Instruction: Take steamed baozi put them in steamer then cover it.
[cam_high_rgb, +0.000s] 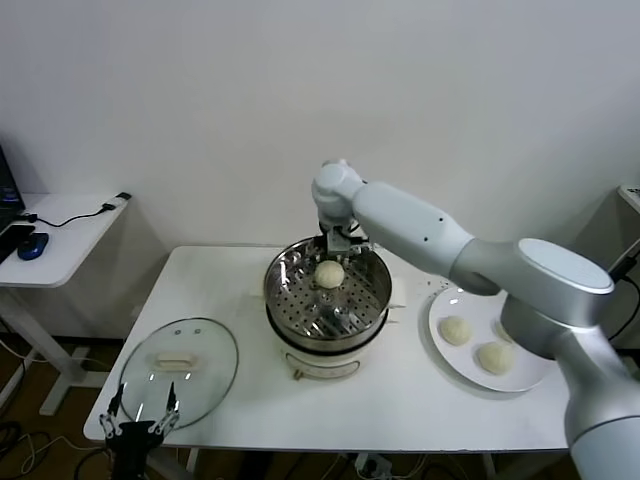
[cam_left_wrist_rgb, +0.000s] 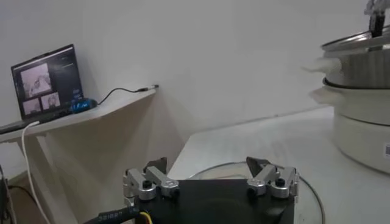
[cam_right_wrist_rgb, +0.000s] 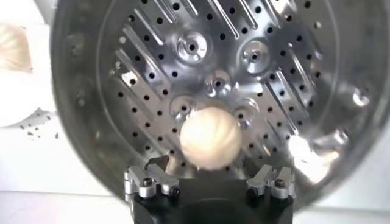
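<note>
A cream edge (cam_high_rgb: 499, 328) shows past the robot's arm over the white plate, so the robot should expect another whole baozi (cam_high_rgb: 507, 329) to be partly hidden behind the arm.
The steamer (cam_high_rgb: 283, 300) stands mid-table on its white cooker base (cam_high_rgb: 320, 362). One cream-white baozi (cam_high_rgb: 330, 273) is inside it, blurred over the perforated floor in the right wrist view (cam_right_wrist_rgb: 211, 139). My right gripper (cam_high_rgb: 340, 244) hangs open just above that bun at the steamer's far rim, its jaws (cam_right_wrist_rgb: 210, 165) apart and not touching it. Three more baozi (cam_high_rgb: 455, 330) (cam_high_rgb: 494, 357) lie on the white plate (cam_high_rgb: 445, 300) to the right. The glass cover (cam_high_rgb: 180, 370) lies flat at the table's front left. My left gripper (cam_high_rgb: 140, 412) waits open at the cover's near edge (cam_left_wrist_rgb: 206, 164).
A low side table (cam_high_rgb: 60, 240) with a blue mouse (cam_high_rgb: 32, 245), a cable and a laptop (cam_left_wrist_rgb: 46, 82) stands to the left. The wall is close behind the steamer. The left wrist view shows the steamer (cam_left_wrist_rgb: 359, 67) farther off across the white table (cam_left_wrist_rgb: 268, 137).
</note>
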